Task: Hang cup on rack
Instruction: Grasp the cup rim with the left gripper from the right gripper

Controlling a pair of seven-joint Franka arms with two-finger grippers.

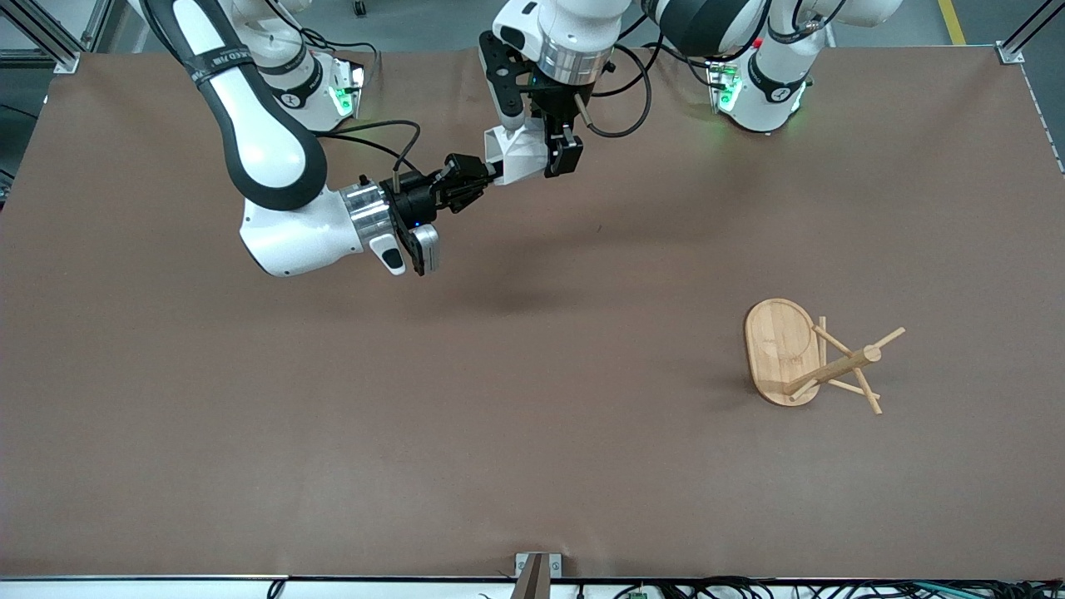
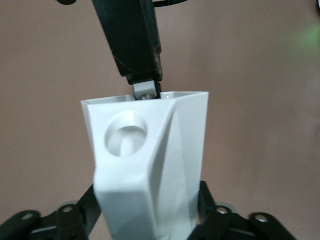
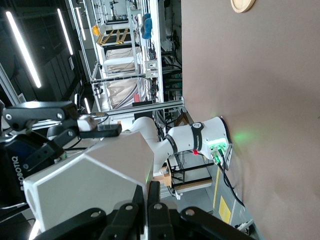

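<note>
Next, I open my right gripper and move it away before my left gripper takes the cup to the rack (image 1: 820,365), because my right gripper is still pinching the cup's rim (image 2: 167,97).
The white faceted cup (image 1: 520,158) hangs in the air over the table near the robots' bases, held by both grippers. My left gripper (image 1: 537,146) reaches down and is shut on the cup's sides; in the left wrist view the cup (image 2: 150,150) fills the space between its fingers, the cup's round dent facing the camera. My right gripper (image 1: 491,173) comes in level and is shut on the cup's rim wall; in the right wrist view (image 3: 152,187) it pinches the cup (image 3: 90,175). The bamboo rack (image 1: 782,349) stands upright, toward the left arm's end.
The rack's pegs (image 1: 865,391) stick out sideways and its oval base lies flat; the base's edge shows in the right wrist view (image 3: 242,4). The brown table (image 1: 416,416) stretches wide around it. Cables hang from both wrists.
</note>
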